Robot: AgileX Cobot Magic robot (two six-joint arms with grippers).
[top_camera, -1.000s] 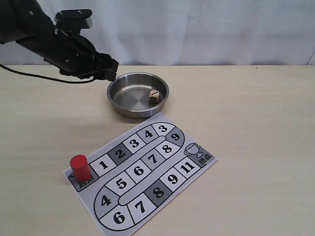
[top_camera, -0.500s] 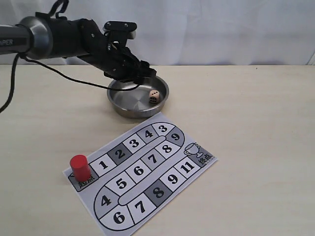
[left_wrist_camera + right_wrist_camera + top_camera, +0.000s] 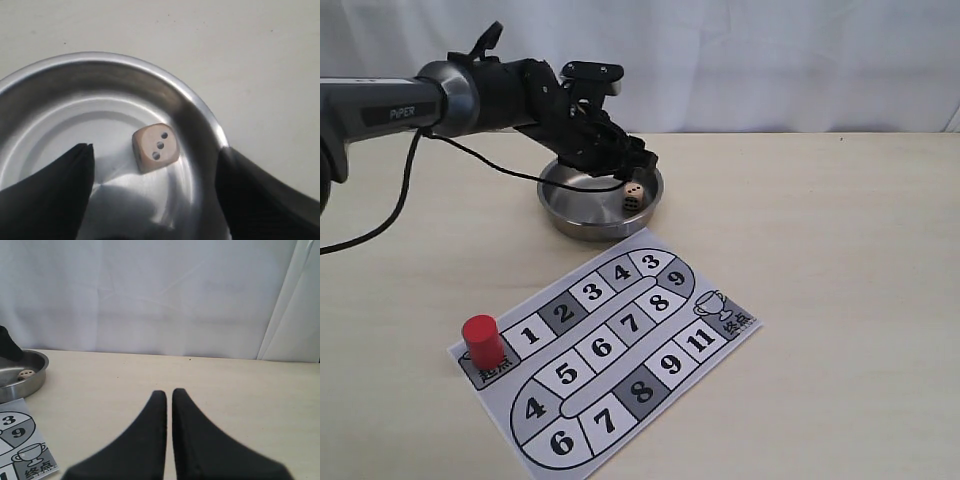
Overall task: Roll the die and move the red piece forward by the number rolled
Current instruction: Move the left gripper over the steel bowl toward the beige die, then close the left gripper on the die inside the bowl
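Observation:
The die (image 3: pixel 633 196) is lying clear of the steel bowl's side (image 3: pixel 654 200), so my left gripper should carry on moving its open fingers down until they are on both sides of the die, and then close.
The pale wooden die (image 3: pixel 632 196) lies inside the steel bowl (image 3: pixel 582 221), near its right wall. In the left wrist view the die (image 3: pixel 155 147) shows three pips on top. My left gripper (image 3: pixel 623 168) hangs open just above the bowl (image 3: pixel 60 75), its black fingers (image 3: pixel 60 185) spread on either side of the die without touching it. The red piece (image 3: pixel 482 341) stands upright on the start square of the game board (image 3: pixel 605 345). My right gripper (image 3: pixel 169 392) is shut and empty, out of the exterior view; its view shows the bowl (image 3: pixel 30 382) and the die (image 3: pixel 25 374) far off.
The paper board lies in front of the bowl, with numbered squares and a trophy square (image 3: pixel 718 310). A black cable (image 3: pixel 380 228) trails from the left arm over the table. White curtain hangs behind the table.
My left arm has swung right from beside the bowl to over it, bringing its open fingers above the die. Die, red piece and board have stayed put.

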